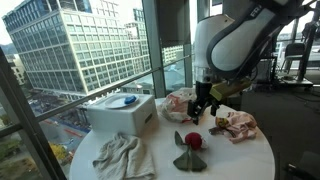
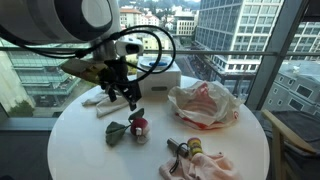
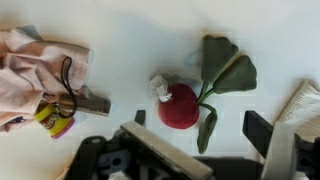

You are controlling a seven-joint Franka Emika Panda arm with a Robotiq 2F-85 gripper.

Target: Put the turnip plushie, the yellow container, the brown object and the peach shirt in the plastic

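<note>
My gripper keeps going down over the turnip plushie's red body (image 3: 178,108), which fits between my open fingers and is clear of the brown object, until the fingers are on either side of that body (image 1: 194,140).
The turnip plushie (image 3: 178,105) is red with green leaves and lies on the round white table in both exterior views (image 1: 192,142) (image 2: 130,128). My gripper (image 3: 200,125) is open and hangs well above it, with one finger on each side; it also shows in both exterior views (image 1: 203,108) (image 2: 124,95). The peach shirt (image 3: 35,65) (image 1: 238,125) (image 2: 212,166) lies crumpled to one side. The yellow container (image 3: 55,121) and a small silver cylinder with a black cord (image 3: 94,104) rest at its edge. The clear plastic bag (image 2: 205,104) (image 1: 180,102) lies open behind the plushie.
A white box (image 1: 122,113) with a blue item on top stands at the table's back. A pale grey cloth (image 1: 122,155) (image 3: 300,105) lies near the plushie. The table edge (image 2: 70,160) is round, and windows surround the table.
</note>
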